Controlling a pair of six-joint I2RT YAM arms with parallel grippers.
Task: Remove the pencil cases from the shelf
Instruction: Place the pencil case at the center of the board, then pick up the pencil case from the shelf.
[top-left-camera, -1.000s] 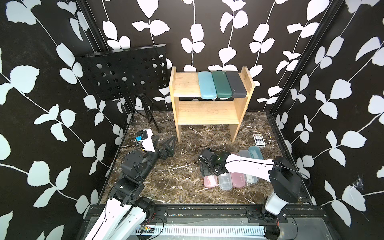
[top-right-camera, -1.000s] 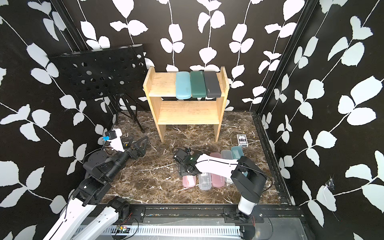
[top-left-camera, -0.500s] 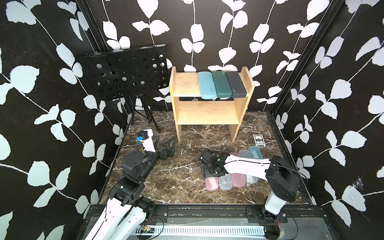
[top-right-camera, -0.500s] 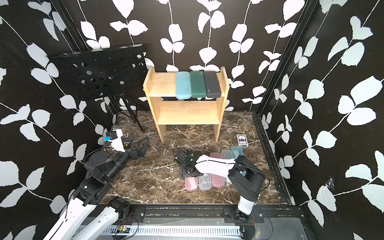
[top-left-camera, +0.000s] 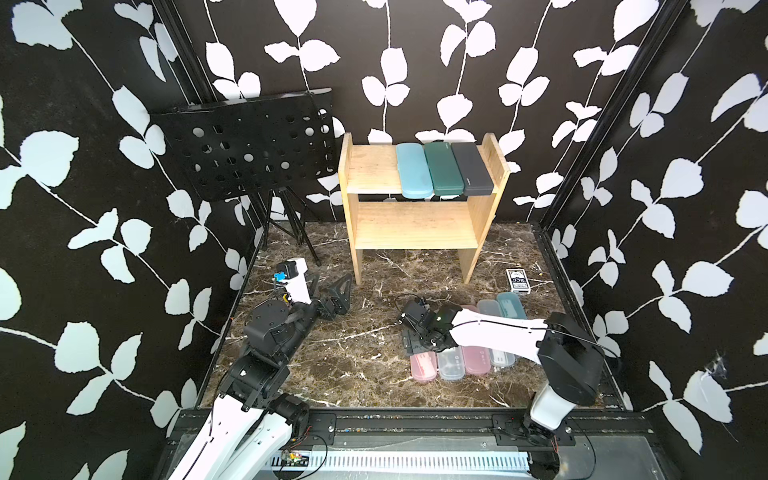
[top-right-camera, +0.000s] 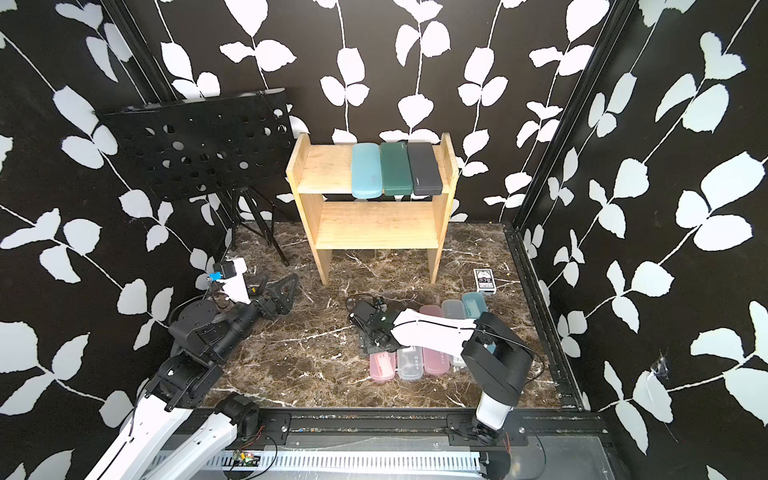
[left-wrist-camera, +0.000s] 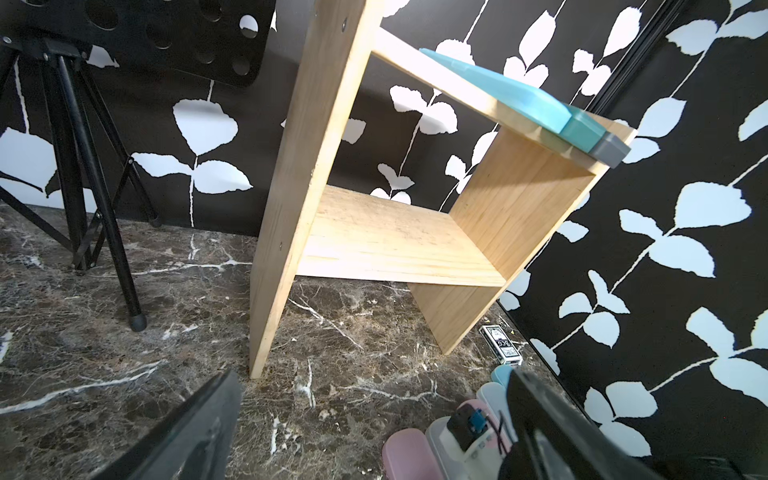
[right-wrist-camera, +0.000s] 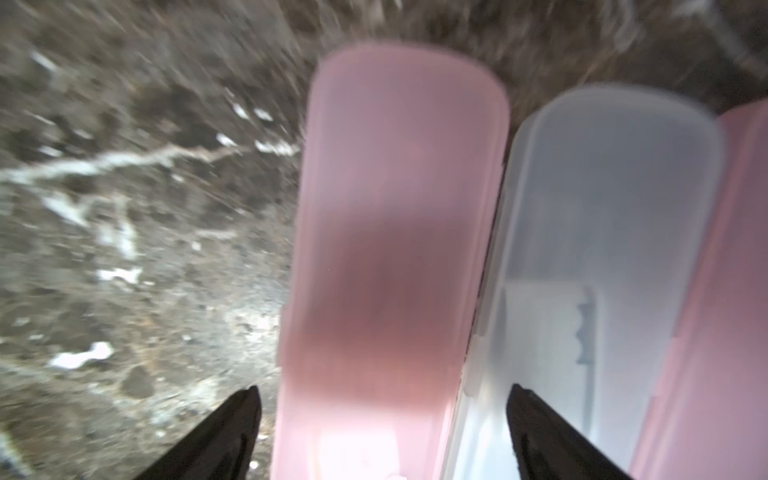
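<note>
The light blue case sticks out past the top board's edge (top-left-camera: 392, 192). My left gripper should keep rising toward the case's front end (top-left-camera: 417, 193) until my fingers are on both sides of that end.
The shelf (top-left-camera: 415, 226) (top-right-camera: 374, 226) stands at the back with three pencil cases on its top board: light blue (top-left-camera: 413, 174), dark green (top-left-camera: 442, 170) and dark grey (top-left-camera: 471, 168). Its lower board is bare. Several more cases lie side by side on the floor, with a pink case (top-left-camera: 424, 368) (right-wrist-camera: 399, 208) at the left end and a frosted clear case (top-left-camera: 451, 365) (right-wrist-camera: 602, 208) next to it. My right gripper (top-left-camera: 415, 340) (right-wrist-camera: 383, 388) hovers open over that pink case, its jaws apart from the case's sides. My left gripper (top-left-camera: 338, 293) (left-wrist-camera: 374, 374) is open and empty, low at the left.
A black perforated music stand (top-left-camera: 249, 145) on a tripod stands left of the shelf. A small black-and-white card box (top-left-camera: 517, 281) lies right of the shelf's foot. The floor row's right end holds a light blue case (top-left-camera: 511, 303). Black walls enclose the marble floor.
My right gripper's jaws have spread wider around the left pink case on the floor, and the wrist has shifted slightly. The left arm has not moved.
</note>
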